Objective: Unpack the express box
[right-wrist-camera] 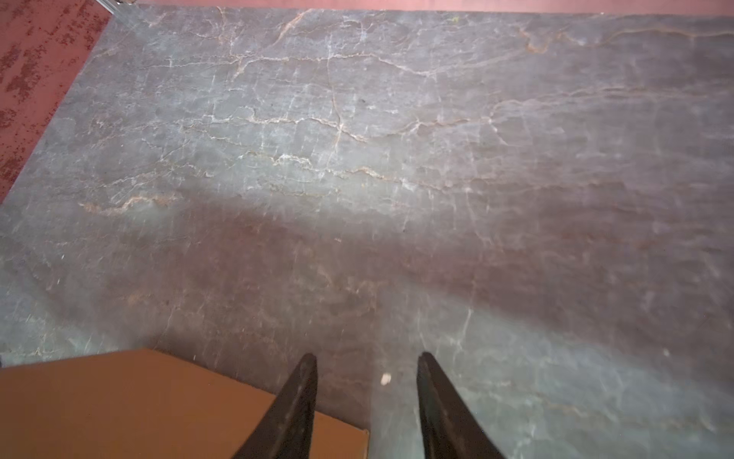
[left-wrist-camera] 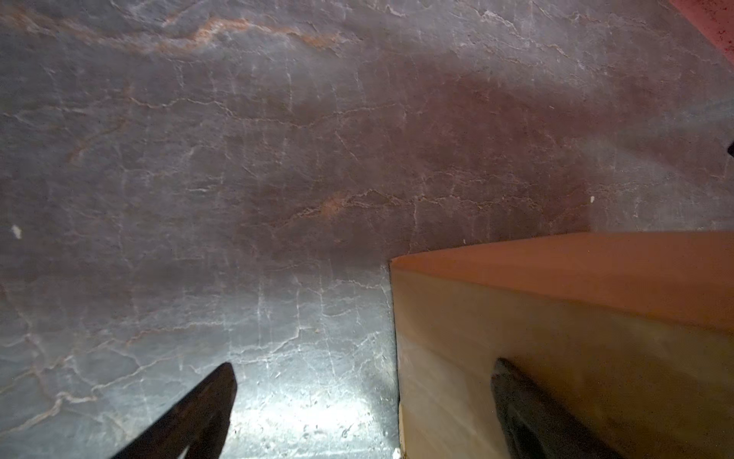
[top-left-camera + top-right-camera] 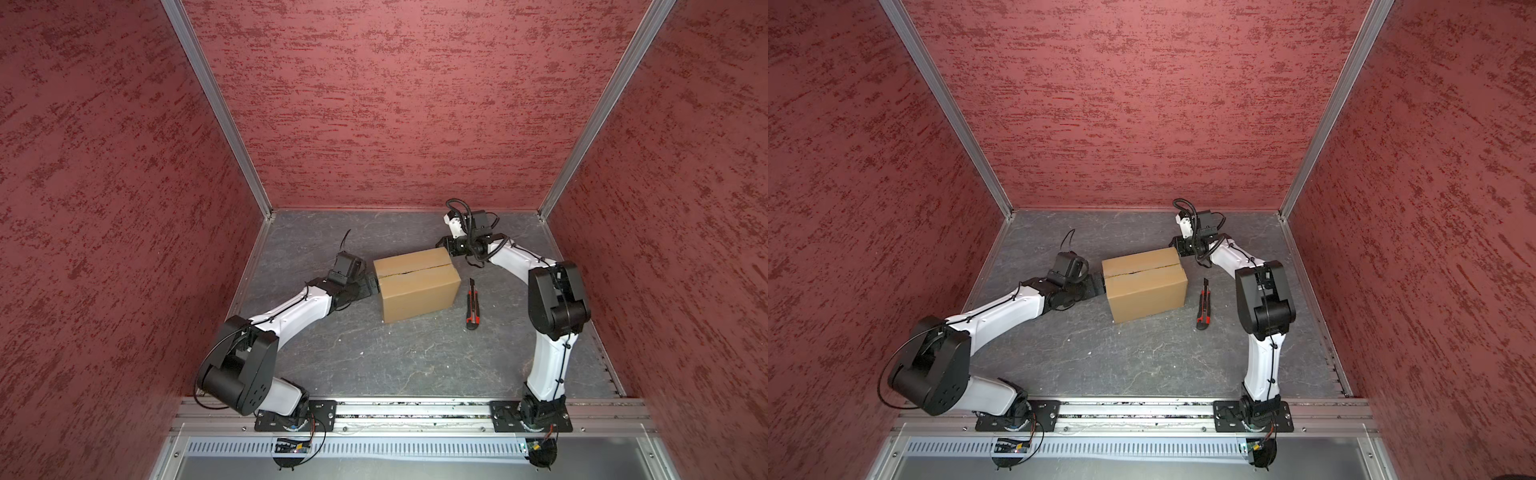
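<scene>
The express box's centre seam lies crosswise. Next, my right gripper pulls the box's far corner toward the front to turn the seam front to back before cutting.
The express box is a plain brown carton standing mid-table with its top flaps down and a dark gap along the centre seam. My left gripper is at the box's left end, open wide. One of its fingers lies against the cardboard end face, the other over bare table. My right gripper hovers by the box's far right corner, jaws apart, with a bit of the box showing between them.
A red-and-black utility knife lies on the grey stone-look table just right of the box. Red textured walls close in the back and both sides. The arm bases sit on a rail at the front edge.
</scene>
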Robot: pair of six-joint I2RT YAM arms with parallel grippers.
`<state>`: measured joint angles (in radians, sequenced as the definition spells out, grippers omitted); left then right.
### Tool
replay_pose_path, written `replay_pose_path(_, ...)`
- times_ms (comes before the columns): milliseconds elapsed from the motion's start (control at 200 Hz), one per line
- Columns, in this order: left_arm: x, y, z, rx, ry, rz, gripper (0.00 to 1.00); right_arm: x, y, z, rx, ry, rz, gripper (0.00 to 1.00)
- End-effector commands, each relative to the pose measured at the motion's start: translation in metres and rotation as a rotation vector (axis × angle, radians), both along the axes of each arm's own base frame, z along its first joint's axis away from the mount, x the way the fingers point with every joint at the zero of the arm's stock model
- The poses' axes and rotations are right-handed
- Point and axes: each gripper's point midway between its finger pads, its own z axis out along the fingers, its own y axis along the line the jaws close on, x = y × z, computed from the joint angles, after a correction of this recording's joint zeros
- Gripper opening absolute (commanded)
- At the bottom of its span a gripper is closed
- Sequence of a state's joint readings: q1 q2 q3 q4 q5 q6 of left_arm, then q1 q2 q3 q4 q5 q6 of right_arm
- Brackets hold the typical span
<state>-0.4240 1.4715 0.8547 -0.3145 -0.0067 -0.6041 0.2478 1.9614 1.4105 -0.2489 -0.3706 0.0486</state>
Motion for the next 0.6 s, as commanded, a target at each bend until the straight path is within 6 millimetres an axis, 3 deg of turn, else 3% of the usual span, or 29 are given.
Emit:
replay_pose_path(0, 0.030, -0.018, 0.025, -0.063, -0.119, -0.037, 1.00, -0.017, 0.025, 0.027, 0.050, -0.060, 0.075, 0.43)
replay_pose_path(436, 0.107, -0.014, 0.034, -0.052, -0.174, -0.009, 1.00, -0.086, 0.024, 0.032, 0.047, -0.044, 0.022, 0.43)
replay_pose_path(596, 0.140, -0.011, 0.042, -0.043, -0.200, -0.001, 1.00, -0.123, 0.024, 0.025, 0.043, -0.021, -0.008, 0.42)
